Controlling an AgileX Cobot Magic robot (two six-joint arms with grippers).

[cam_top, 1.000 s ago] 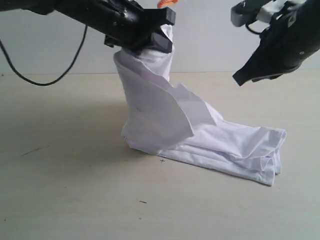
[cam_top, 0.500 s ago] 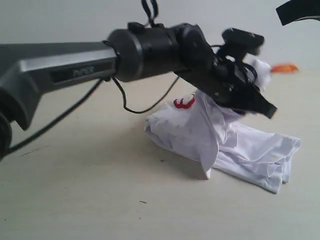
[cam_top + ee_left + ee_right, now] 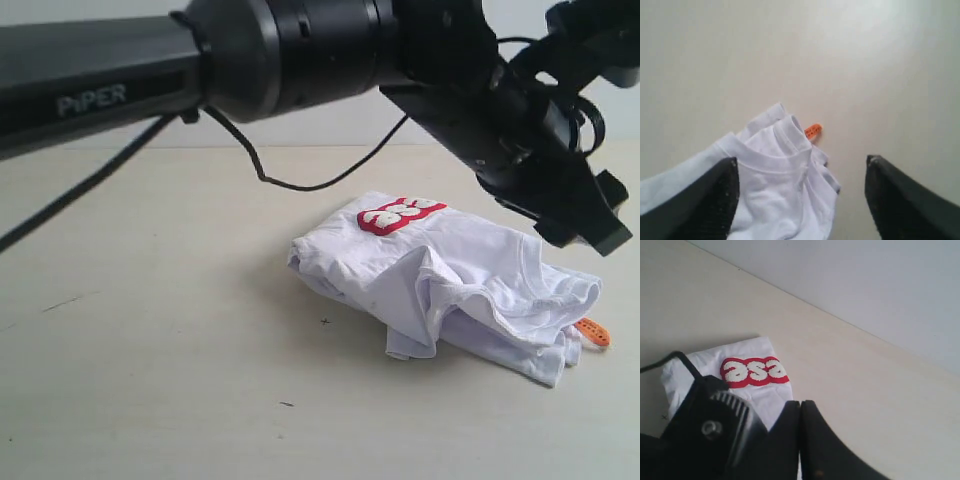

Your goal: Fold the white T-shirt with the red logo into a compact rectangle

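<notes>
The white T-shirt [image 3: 375, 262] will spread out wider and smoother at its near end when I pull it with my left gripper, because loose raised folds [image 3: 440, 285] bunch up there.
The white T-shirt [image 3: 450, 275] lies in a loosely folded, wrinkled heap on the table. Its red logo [image 3: 400, 214] faces up at the far edge, and its orange neck tag [image 3: 592, 332] lies at the right end. My left arm reaches across from the left, and its gripper [image 3: 585, 225] hovers open well above the shirt's right end, holding nothing. The left wrist view shows the collar [image 3: 775, 150] and tag [image 3: 813, 131] between the spread fingers [image 3: 720, 195] of the left gripper [image 3: 801, 162]. My right gripper [image 3: 800, 404] is shut and empty, high up to the right of the logo [image 3: 754, 371].
The pale tabletop [image 3: 150, 380] stretches bare to the left and front of the shirt. A grey wall [image 3: 865, 285] stands behind the table. The left arm's black cable [image 3: 300, 180] hangs over the table behind the shirt.
The left gripper carried the lifted shirt end down and to the right, then let it go. The shirt now lies flat with the logo up. The right arm has risen to the top right edge of the exterior view.
</notes>
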